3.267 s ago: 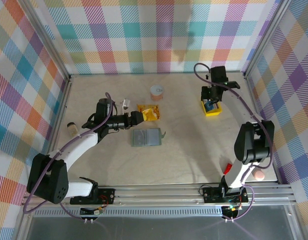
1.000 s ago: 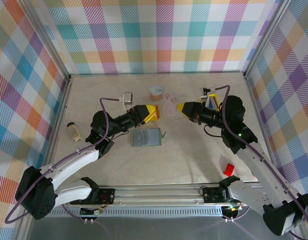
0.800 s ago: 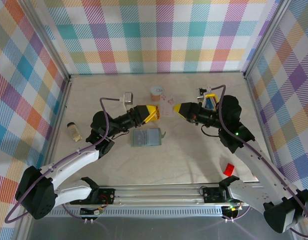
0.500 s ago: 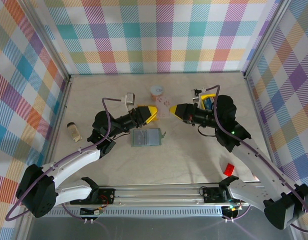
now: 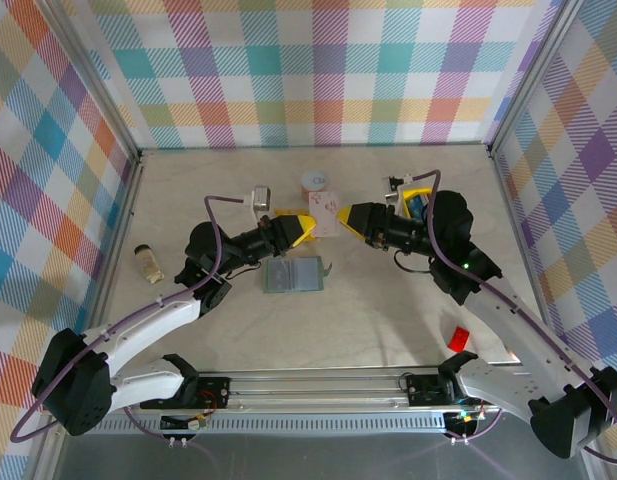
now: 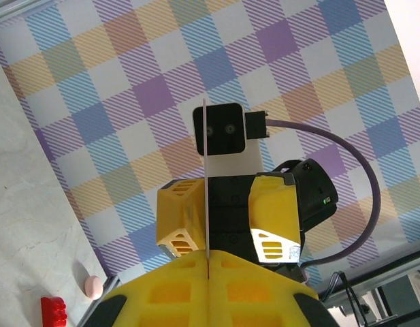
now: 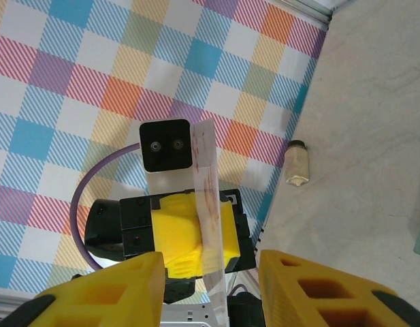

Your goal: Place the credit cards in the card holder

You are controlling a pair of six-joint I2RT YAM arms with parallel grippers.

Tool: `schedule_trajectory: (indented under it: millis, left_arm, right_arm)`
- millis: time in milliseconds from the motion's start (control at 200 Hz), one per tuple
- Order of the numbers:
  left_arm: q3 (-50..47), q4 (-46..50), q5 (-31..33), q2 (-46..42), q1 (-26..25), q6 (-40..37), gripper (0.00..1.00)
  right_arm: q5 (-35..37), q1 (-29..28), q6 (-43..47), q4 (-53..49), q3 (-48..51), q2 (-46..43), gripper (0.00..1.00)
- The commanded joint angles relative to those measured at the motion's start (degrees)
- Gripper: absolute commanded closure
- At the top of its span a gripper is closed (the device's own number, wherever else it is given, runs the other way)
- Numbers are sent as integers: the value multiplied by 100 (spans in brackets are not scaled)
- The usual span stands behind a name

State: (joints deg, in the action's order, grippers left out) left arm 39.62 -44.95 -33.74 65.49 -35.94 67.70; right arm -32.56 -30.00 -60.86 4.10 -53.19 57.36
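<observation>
Next, I take the card's loose end [image 5: 334, 207] with my right gripper while my left gripper is shut on the credit card, before my left gripper goes to the card holder [image 5: 293, 274].
My left gripper [image 5: 306, 226] is shut on a pale credit card with reddish marks [image 5: 330, 210], held flat, face up, in the air above the table. The left wrist view shows that card [image 6: 205, 177] edge-on, clamped between the yellow fingers [image 6: 169, 293] of the left gripper [image 6: 208, 257]. My right gripper [image 5: 348, 214] faces it, open, its fingers on either side of the card without touching it. In the right wrist view the card [image 7: 205, 197] stands between the spread jaws of the right gripper [image 7: 211, 272]. The grey-green card holder [image 5: 293, 274] lies open on the table below.
A yellow tray [image 5: 424, 186] holding a blue card [image 5: 416, 204] stands behind the right arm. An orange cup [image 5: 314, 181] is at the back centre. A small bottle [image 5: 145, 262] lies at the left; a red block [image 5: 457, 337] and a pink object [image 5: 515, 350] lie front right.
The right gripper brought the card leftward to the left gripper. The left jaws closed on the card and the right jaws opened off it.
</observation>
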Motion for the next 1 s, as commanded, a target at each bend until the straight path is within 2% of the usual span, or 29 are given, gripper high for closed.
schedule_trajectory:
  millis: [0, 125, 255, 620, 660, 730, 760, 775, 820, 860, 920, 995]
  left_arm:
    - [-17, -102, 7, -172, -53, -117, 100]
    - [2, -67, -1, -178, -53, -117, 100]
    - [27, -26, -10, -207, -53, -108, 100]
    - [46, 125, 16, -246, -53, -151, 100]
    - [44, 144, 24, -236, -53, -152, 100]
    - [38, 170, 25, -234, -53, -152, 100]
    - [37, 219, 25, -243, -53, -159, 91]
    - [37, 242, 32, -260, -46, -173, 80]
    - [29, 427, 67, -330, -36, -244, 58]
    - [35, 676, 102, -427, -12, -359, 45]
    - [53, 1192, 149, -611, 62, -559, 32]
    - [42, 1849, 198, -848, 201, -800, 28]
  right_arm:
    - [-48, -26, 39, 290, 63, -154, 61]
    - [-125, -32, 31, 313, 106, -123, 67]
    - [-243, -32, -62, 472, 154, 8, 68]
    - [-566, -89, -84, 637, 150, 266, 83]
    - [-593, -85, -59, 645, 152, 282, 87]
    - [-603, -85, 22, 599, 151, 278, 98]
    - [-590, -85, 85, 536, 138, 275, 100]
    - [-575, -85, 116, 502, 126, 268, 100]
    - [-491, -85, 264, 323, 101, 241, 100]
    - [-394, -85, 385, 144, 93, 214, 100]
    - [-262, -76, 532, -49, 109, 180, 100]
    - [-201, -68, 642, -102, 190, 179, 100]
